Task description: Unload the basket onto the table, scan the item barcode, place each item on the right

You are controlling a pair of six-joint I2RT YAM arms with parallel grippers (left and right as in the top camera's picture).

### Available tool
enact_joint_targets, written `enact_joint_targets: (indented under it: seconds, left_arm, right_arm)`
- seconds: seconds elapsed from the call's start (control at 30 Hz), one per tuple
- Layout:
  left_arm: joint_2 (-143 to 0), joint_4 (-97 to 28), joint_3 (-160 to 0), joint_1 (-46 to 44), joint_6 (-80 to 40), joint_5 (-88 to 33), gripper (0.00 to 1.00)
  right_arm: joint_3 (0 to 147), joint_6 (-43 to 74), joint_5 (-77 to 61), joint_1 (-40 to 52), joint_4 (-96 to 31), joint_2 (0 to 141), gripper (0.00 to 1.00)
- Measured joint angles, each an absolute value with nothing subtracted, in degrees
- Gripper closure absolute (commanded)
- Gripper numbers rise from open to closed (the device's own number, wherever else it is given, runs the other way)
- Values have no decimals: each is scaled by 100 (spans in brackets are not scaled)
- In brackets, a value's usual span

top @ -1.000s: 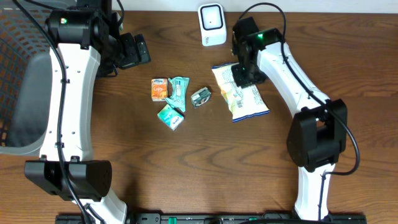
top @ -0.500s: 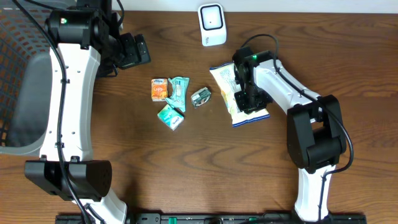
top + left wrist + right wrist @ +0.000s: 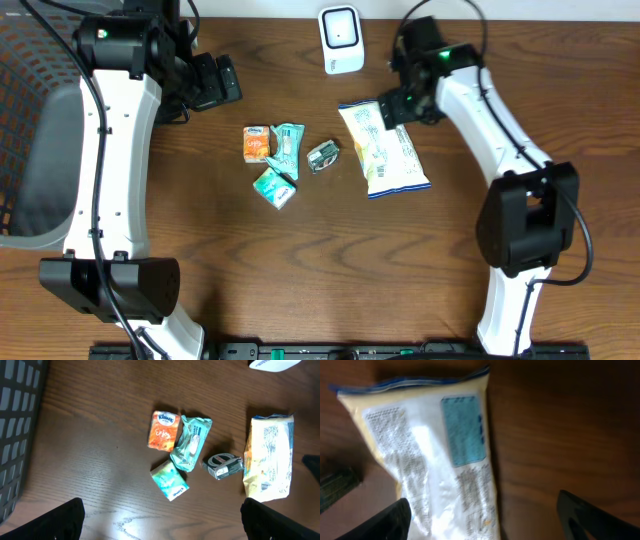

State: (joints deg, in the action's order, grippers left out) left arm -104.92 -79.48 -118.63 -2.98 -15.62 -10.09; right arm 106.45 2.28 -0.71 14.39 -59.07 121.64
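Observation:
I expect to find a colourful front on the hidden underside when I flip the pack of cleaning wipes (image 3: 391, 161) over, because it shows pale panels of small text (image 3: 390, 426).
A yellow-and-white snack bag (image 3: 385, 150) lies flat on the wooden table, printed side up, with a blue panel showing in the right wrist view (image 3: 437, 455). The white barcode scanner (image 3: 341, 38) stands at the far edge behind it. My right gripper (image 3: 394, 108) hovers over the bag's far end, open, with its jaws spread above the bag (image 3: 485, 527) and nothing between them. My left gripper (image 3: 205, 82) hangs open at the far left, high over bare wood (image 3: 162, 525). In its view the bag (image 3: 268, 455) sits at the right.
Left of the bag lie an orange tissue pack (image 3: 257, 143), a teal wipes pack (image 3: 287, 146), a small teal packet (image 3: 274, 187) and a small metallic item (image 3: 323, 156). A black mesh basket (image 3: 30, 110) fills the far left.
My right gripper has opened and let go of the snack bag, then moved back toward the scanner. The bag now lies free on the table. The left arm has not moved.

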Motion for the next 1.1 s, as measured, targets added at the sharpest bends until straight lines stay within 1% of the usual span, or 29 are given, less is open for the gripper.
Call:
enact_joint_targets:
  seconds: [0.2, 0.27, 0.33, 0.4, 0.43, 0.53, 0.57, 0.6, 0.67, 0.7, 0.73, 0.77, 1.0, 1.1]
  left_arm:
    - [-10492, -7948, -11863, -298, -1562, -1011, 2]
    - [-10492, -7950, -11863, -298, -1562, -1011, 2]
    - [-10492, -7950, -11863, -298, -1562, -1011, 2]
    - [-10492, -7950, -11863, -298, -1562, -1011, 2]
    - [-10492, -7950, -11863, -298, -1562, -1011, 2]
    - [-10492, -7948, -11863, -298, -1562, -1009, 2]
    - [-10492, -7948, -11863, -298, -1562, -1011, 2]
    - [-10492, -7950, -11863, -298, -1562, -1011, 2]
    - [-10492, -7948, -11863, -298, -1562, -1011, 2]
    - [-10492, -7950, -11863, -298, -1562, -1009, 2]
    - [-10492, -7948, -11863, -298, -1562, -1011, 2]
    - [-10492, -7950, -11863, -298, -1562, -1009, 2]
    - [-10492, -7950, -11863, -298, -1562, -1011, 2]
    - [-10492, -7950, -11863, -298, -1562, -1011, 2]
  right_arm:
    - [10632, 78, -1079, 1017, -5693, 12383, 7]
    - [10624, -75, -1745, 941, -5669, 12715, 6]
    - [10613, -141, -2121, 932, -5699, 12984, 8]
    - [10604, -187, -2359, 930, -5760, 13233, 17]
    - [10606, -213, -2526, 930, -5815, 13351, 27]
    - [10610, -281, -2709, 915, -5898, 13386, 51]
    - [10610, -283, -2768, 908, -5918, 13445, 57]
    - [10610, -287, -2858, 899, -5927, 13463, 60]
    - [10610, -329, -2915, 899, -5905, 13491, 74]
    - [10610, -322, -2974, 895, -5900, 13502, 83]
    - [10610, -325, -3024, 893, -5900, 13509, 96]
    - [10613, -281, -3074, 886, -5911, 13509, 99]
    - [10750, -255, -3175, 856, -5920, 13478, 99]
    - [10844, -30, -2512, 897, -5843, 13327, 99]
